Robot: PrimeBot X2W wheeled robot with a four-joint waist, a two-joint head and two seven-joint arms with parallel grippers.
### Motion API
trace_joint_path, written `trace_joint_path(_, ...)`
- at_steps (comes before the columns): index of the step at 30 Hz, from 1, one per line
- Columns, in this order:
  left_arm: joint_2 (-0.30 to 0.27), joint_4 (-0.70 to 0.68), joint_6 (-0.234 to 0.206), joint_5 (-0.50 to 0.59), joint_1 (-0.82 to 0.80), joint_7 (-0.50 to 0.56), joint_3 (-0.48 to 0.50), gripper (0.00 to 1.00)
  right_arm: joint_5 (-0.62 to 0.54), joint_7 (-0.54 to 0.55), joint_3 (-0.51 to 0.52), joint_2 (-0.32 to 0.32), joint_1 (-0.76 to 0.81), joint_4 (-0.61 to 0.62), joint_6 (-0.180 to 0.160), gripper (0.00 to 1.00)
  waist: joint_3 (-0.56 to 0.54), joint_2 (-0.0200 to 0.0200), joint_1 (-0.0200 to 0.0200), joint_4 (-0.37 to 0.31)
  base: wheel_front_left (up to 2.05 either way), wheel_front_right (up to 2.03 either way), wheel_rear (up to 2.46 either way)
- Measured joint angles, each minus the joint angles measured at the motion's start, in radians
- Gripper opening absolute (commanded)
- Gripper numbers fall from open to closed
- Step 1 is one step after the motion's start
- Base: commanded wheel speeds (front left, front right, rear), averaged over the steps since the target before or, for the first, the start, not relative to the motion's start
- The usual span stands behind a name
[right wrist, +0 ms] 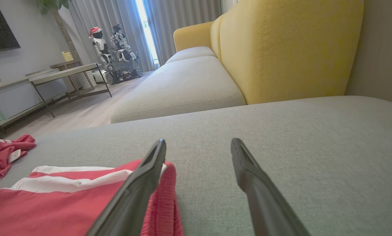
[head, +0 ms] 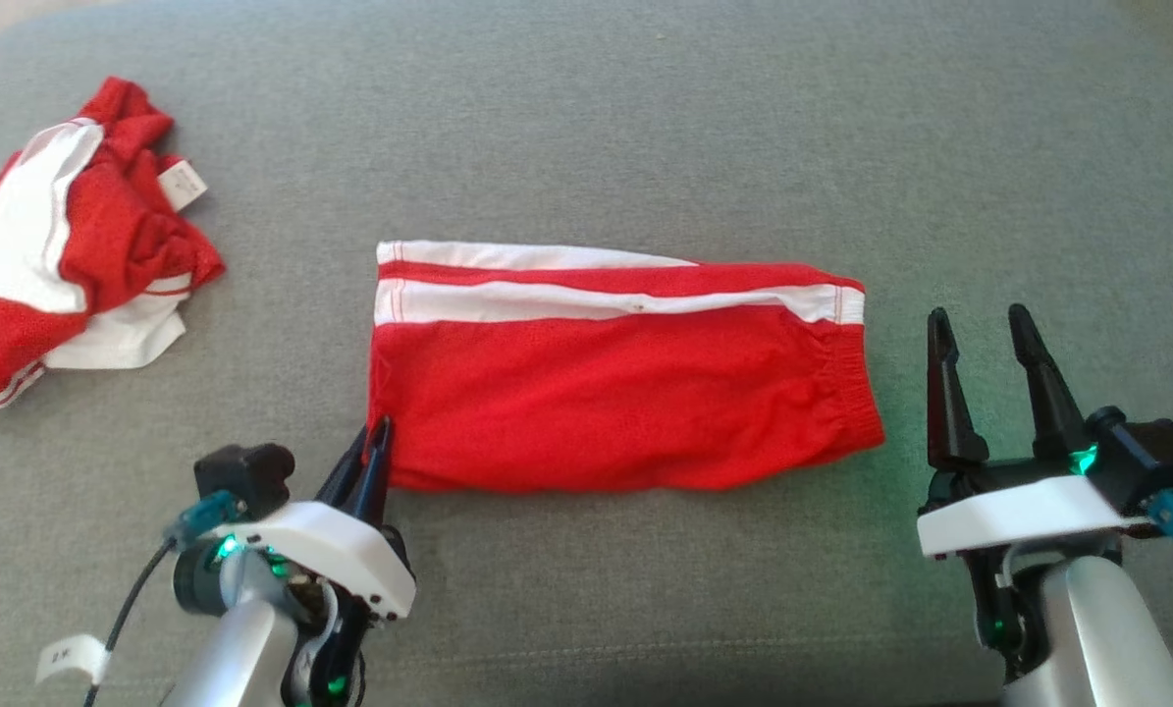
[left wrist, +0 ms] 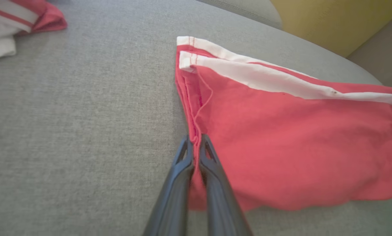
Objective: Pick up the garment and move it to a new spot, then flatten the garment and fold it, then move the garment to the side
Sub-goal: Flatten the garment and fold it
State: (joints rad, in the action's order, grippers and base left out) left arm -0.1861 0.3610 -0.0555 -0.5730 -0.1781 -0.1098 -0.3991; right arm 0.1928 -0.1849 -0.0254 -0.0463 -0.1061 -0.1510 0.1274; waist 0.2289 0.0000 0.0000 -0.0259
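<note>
I expect the elastic waistband (head: 850,371) to bunch up and leave some of the hem showing when I fold it over, because the ribbed gathers (head: 843,407) pull the garment's waistband end in narrower than the hem.
The garment (head: 615,388) is a pair of red shorts with white side stripes, lying flat and folded along its length in the middle of the grey cushion. My left gripper (head: 378,432) is shut on the garment's near left corner; in the left wrist view the closed fingertips pinch the red hem (left wrist: 195,139). My right gripper (head: 984,329) stands open just right of the elastic waistband, apart from it. In the right wrist view the garment (right wrist: 51,203) lies to the left of the open right gripper (right wrist: 198,146), whose left finger (right wrist: 140,183) crosses in front of the waistband.
A crumpled pile of red and white clothes (head: 66,245) lies at the far left of the grey cushion (head: 645,128). A yellow sofa back (right wrist: 291,46) rises beyond the cushion. Further off stand a low table (right wrist: 64,73) and two robots.
</note>
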Motion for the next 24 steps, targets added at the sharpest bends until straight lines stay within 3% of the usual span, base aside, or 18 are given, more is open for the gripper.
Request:
trace_joint_path(1, -0.003, -0.014, -0.006, 0.000, 0.008, 0.006, -0.003, 0.03, 0.000, 0.001, 0.001, 0.000, 0.000, 0.003, 0.000, 1.00, -0.003, 0.0000, 0.0000, 0.004, 0.00, 0.00, 0.00)
trace_joint_path(3, -0.007, -0.032, -0.013, 0.000, 0.012, 0.013, -0.004, 1.00, -0.001, 0.007, 0.001, 0.000, -0.001, 0.010, 0.000, 1.00, -0.004, 0.0000, 0.0000, 0.006, 0.00, 0.00, 0.00)
trace_joint_path(7, -0.015, -0.040, -0.031, 0.012, 0.011, 0.008, -0.003, 1.00, -0.001, 0.019, -0.001, 0.000, 0.000, 0.011, 0.000, 1.00, -0.007, 0.0000, 0.0000, -0.002, 0.00, 0.00, 0.00)
trace_joint_path(15, -0.029, -0.101, -0.085, 0.092, -0.011, -0.128, 0.044, 1.00, -0.010, 0.027, 0.006, 0.000, 0.000, 0.011, 0.000, 1.00, -0.021, 0.0000, 0.0000, -0.006, 0.00, 0.00, 0.00)
trace_joint_path(24, -0.040, -0.202, -0.113, 0.195, -0.008, -0.140, 0.104, 1.00, -0.029, 0.046, 0.028, 0.000, 0.000, 0.008, 0.000, 1.00, -0.050, 0.0000, 0.0000, 0.009, 0.00, 0.00, 0.00)
